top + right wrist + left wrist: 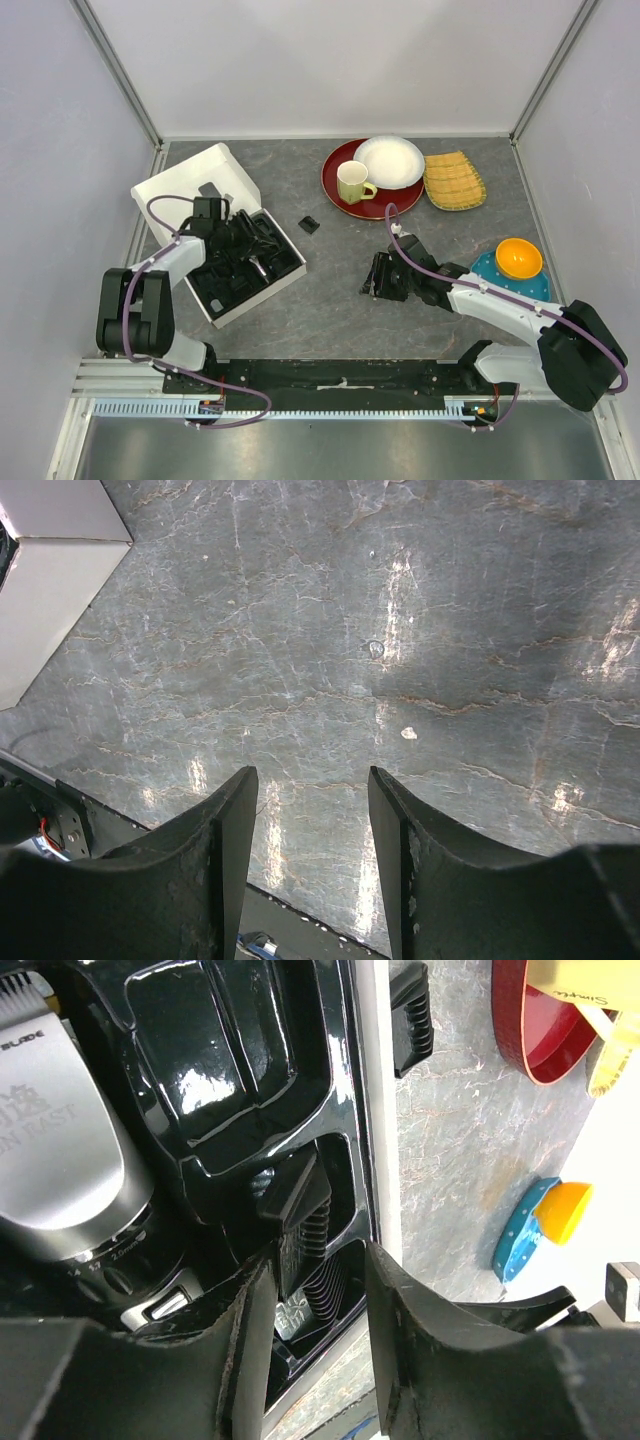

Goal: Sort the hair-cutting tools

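I should close my left gripper's fingers next and gently push the ribbed comb guard (303,1218) flat into the tray slot (338,1176), because the guard stands tilted in its slot.
The black-and-silver hair clipper (60,1130) lies in the black tray (250,1050) of the white box (175,185). My left gripper (316,1260) is open over the tray's right edge, its fingers on either side of a ribbed black comb guard (300,1225) that sits in a tray slot. It shows in the top view (250,250) over the tray. Another small black comb guard (310,224) lies loose on the table just right of the box, also seen in the left wrist view (412,1015). My right gripper (310,775) is open and empty above bare table (380,277).
A red plate (335,185) at the back holds a yellow mug (352,182) and a white bowl (390,160). A bamboo mat (455,180) lies to its right. A blue plate (490,270) with an orange bowl (519,258) sits at the right. The box corner (50,580) is near my right gripper.
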You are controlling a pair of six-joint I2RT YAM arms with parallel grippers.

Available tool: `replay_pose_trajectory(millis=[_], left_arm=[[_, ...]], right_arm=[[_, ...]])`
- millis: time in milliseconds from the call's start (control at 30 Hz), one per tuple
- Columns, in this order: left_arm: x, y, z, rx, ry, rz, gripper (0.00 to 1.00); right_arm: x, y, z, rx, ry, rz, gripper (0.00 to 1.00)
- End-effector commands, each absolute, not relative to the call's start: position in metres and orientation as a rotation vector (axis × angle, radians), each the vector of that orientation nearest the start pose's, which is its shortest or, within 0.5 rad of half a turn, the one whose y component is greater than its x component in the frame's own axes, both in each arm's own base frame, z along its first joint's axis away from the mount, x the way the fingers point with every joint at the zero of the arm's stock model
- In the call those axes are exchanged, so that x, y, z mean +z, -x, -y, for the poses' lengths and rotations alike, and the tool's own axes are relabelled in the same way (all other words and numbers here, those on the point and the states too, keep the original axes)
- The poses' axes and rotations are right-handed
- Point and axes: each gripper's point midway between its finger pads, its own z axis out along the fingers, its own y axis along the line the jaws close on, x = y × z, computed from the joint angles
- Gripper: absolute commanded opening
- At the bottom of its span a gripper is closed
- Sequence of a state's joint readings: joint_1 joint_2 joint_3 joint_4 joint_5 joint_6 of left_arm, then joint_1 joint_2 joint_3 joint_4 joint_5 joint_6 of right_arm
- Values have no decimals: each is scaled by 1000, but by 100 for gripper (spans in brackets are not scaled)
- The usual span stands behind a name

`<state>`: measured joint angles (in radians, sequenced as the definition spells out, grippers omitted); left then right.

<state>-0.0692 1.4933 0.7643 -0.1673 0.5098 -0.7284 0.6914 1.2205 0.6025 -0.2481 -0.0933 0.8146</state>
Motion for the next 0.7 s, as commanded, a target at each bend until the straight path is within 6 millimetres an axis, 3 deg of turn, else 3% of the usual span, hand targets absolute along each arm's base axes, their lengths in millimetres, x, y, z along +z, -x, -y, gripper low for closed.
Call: replay_pose_trajectory(millis=[0,200,533,667], left_arm=[[88,-326,125,-901,595,-2436,47],[92,-325,118,-840,594,-2438,47],[79,-325,117,-832,625,-2447,23],[71,-324,118,-842,645,-2458,18]], right_arm=[[68,-205,-230,763,-122,-2561,56],[68,-205,-230,766,-125,-2560,56],[66,-204,-228,756,-135,-2563,56],[65,-204,-228,754,-138,-2564,56]])
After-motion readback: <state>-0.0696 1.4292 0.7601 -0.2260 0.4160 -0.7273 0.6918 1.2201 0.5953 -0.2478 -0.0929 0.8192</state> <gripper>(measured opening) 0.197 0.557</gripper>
